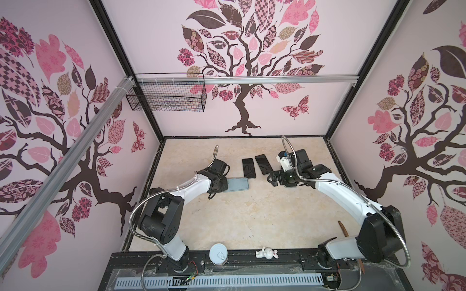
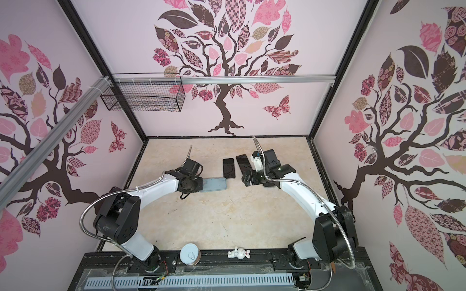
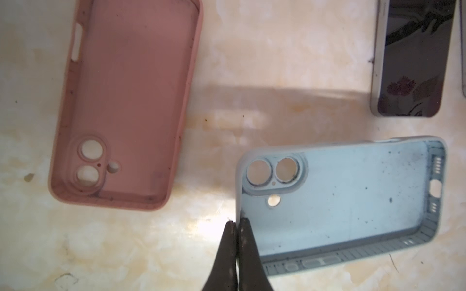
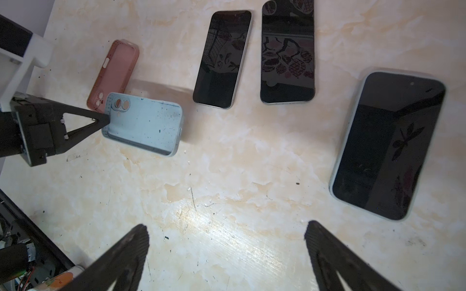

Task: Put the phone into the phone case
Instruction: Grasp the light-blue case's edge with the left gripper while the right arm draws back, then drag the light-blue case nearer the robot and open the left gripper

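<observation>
The light blue phone case [image 1: 237, 184] has its hollow side up and the front middle [image 1: 246, 213] is clear, so the robot's left gripper should go on carrying the case there until it lies flat.
A light blue phone case [image 3: 340, 196] is held off the table, hollow side up, and my left gripper [image 3: 236, 221] is shut on the rim of its camera-hole end. In both top views it shows just right of the left wrist [image 1: 238, 184] [image 2: 214, 185]. Two bare dark phones [image 4: 223, 59] [image 4: 287, 55] lie side by side, screens up, behind the middle [image 1: 248, 167] [image 1: 263, 163]. A third phone [image 4: 388, 146] sits in a pale case further right. My right gripper [image 4: 227, 229] hangs open over bare table beside it, holding nothing.
An empty pink case [image 3: 131, 100] lies by the blue one, hidden under the left arm in both top views. A round white object [image 1: 219, 254] and a white rabbit figurine [image 1: 267, 253] stand at the front edge. A wire basket [image 1: 166, 97] hangs on the back-left rail.
</observation>
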Robot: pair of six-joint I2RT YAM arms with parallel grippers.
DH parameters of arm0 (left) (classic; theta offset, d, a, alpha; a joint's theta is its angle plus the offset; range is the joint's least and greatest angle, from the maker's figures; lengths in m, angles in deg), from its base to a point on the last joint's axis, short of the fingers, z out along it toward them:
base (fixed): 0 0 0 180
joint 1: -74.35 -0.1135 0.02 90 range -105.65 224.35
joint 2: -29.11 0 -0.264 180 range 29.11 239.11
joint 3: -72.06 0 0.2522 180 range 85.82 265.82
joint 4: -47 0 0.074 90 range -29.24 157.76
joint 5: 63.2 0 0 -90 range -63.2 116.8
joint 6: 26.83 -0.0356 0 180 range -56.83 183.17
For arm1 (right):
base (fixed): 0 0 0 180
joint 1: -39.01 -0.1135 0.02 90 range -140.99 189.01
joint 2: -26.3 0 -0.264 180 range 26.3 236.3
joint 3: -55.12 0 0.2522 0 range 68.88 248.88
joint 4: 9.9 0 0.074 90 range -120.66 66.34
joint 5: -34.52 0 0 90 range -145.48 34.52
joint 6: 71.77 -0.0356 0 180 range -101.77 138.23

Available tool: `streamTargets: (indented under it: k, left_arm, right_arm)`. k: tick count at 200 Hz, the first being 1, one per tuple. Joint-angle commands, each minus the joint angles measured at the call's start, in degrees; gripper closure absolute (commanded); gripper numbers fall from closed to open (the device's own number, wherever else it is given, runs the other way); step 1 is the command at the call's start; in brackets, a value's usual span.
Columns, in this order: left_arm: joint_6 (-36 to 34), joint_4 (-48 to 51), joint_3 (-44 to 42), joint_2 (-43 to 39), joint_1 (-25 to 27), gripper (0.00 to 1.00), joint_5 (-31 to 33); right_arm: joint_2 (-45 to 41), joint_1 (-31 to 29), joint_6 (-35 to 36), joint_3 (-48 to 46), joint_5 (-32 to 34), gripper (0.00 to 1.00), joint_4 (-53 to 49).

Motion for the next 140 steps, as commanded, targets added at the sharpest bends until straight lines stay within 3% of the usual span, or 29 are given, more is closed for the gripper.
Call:
streamTargets:
  k: [1, 72, 140]
  left_arm:
    - [1.88, 0.93, -3.47, -3.37, 2.47, 1.0, 1.46]
    - [9.45, 0.75, -12.27, -11.63, 11.69, 1.0, 4.71]
    - [16.29, -2.91, -16.31, -11.06, 20.53, 1.0, 6.71]
  right_arm:
    - [-0.93, -0.03, 1.25, -0.14, 1.38, 0.01, -0.53]
    - [0.52, -0.01, 0.25, -1.1, 2.81, 0.0, 0.53]
    - [0.96, -0.01, -1.12, -3.69, 3.12, 0.01, 1.96]
